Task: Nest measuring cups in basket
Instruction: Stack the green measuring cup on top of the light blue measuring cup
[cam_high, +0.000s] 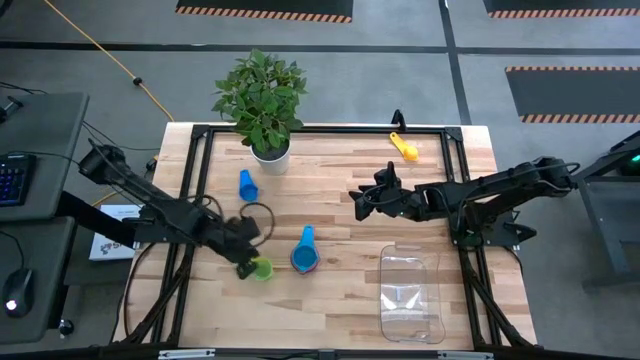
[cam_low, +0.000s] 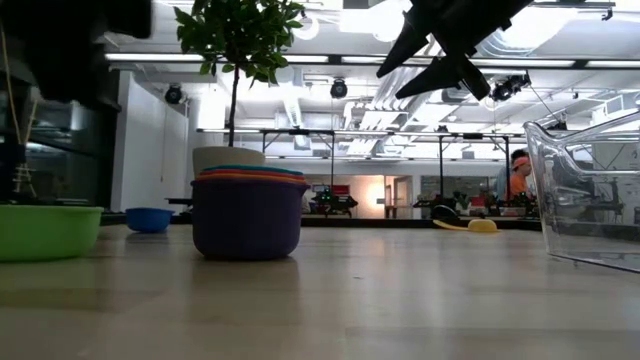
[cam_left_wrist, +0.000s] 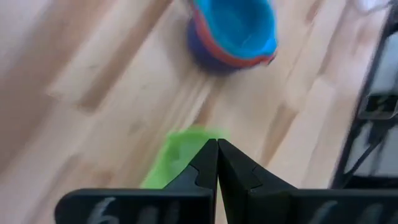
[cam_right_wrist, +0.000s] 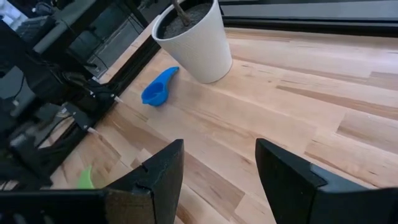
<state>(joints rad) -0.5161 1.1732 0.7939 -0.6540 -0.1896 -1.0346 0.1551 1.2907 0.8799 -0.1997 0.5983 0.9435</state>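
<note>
My left gripper is hanging closed and tilted beside the green cup's bowl (cam_high: 263, 269). I should therefore pull back, line up with the cup's handle, open and grab the end of the handle.
A stack of nested measuring cups (cam_high: 304, 259) stands on the table near its middle: a dark blue outer cup (cam_low: 247, 216) with red and light blue ones inside (cam_left_wrist: 235, 28). The green cup (cam_high: 261, 268) sits just left of it, on the table in the low view (cam_low: 45, 231). My left gripper (cam_high: 244, 258) is shut, and its tips (cam_left_wrist: 217, 149) hang right over the green plastic (cam_left_wrist: 177, 158). My right gripper (cam_high: 361, 199) is open in the air over the middle (cam_right_wrist: 219, 165). A blue cup (cam_high: 247, 185) lies near the pot, and a yellow cup (cam_high: 405, 149) lies at the far edge. The clear basket (cam_high: 410, 296) stands near right. My left gripper's shut fingertips (cam_left_wrist: 208, 163) are directly over the green cup's plastic (cam_left_wrist: 177, 158), coming from the table's left side. The fingers hide part of it, but they are well above it and do not touch it.
A white pot (cam_high: 271, 156) with a leafy plant stands at the far edge, left of centre (cam_right_wrist: 198, 37). Black frame rails (cam_high: 195, 180) run along the table's sides. Bare wood lies between the stack and the basket. A person (cam_low: 516, 170) shows far off in the room.
</note>
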